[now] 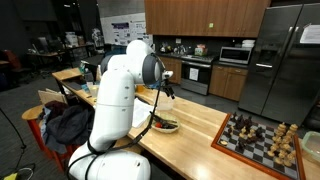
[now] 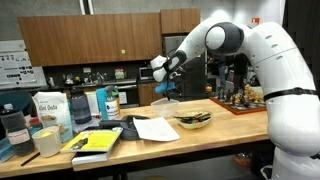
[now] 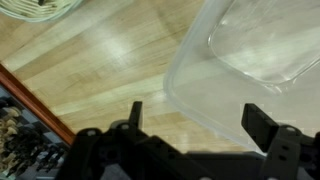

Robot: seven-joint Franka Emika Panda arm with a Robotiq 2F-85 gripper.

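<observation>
My gripper should continue to go down until its fingers are on both sides of the tray's rim (image 3: 178, 110) and then close, because the near corner of the clear plastic tray (image 3: 169, 90) is between its open fingers.
My gripper (image 3: 198, 120) is open, with nothing between its fingers. It hangs well above the wooden counter (image 3: 100, 70) in both exterior views (image 1: 168, 88) (image 2: 158, 68). Right under it in the wrist view lies a clear plastic container (image 3: 250, 60), whose near corner falls between the fingertips. The same clear container (image 2: 155, 128) rests on the counter beside a bowl (image 2: 193, 120) holding dark and green things. The bowl also shows in an exterior view (image 1: 165, 125) and at the top left corner of the wrist view (image 3: 40, 8).
A chessboard with pieces (image 1: 262, 140) (image 2: 240, 100) stands at one end of the counter. At the other end are a bag of oats, a yellow notebook (image 2: 95, 140), a mug (image 2: 47, 142) and bottles. A jacket (image 1: 65, 125) sits on a chair beside the robot base.
</observation>
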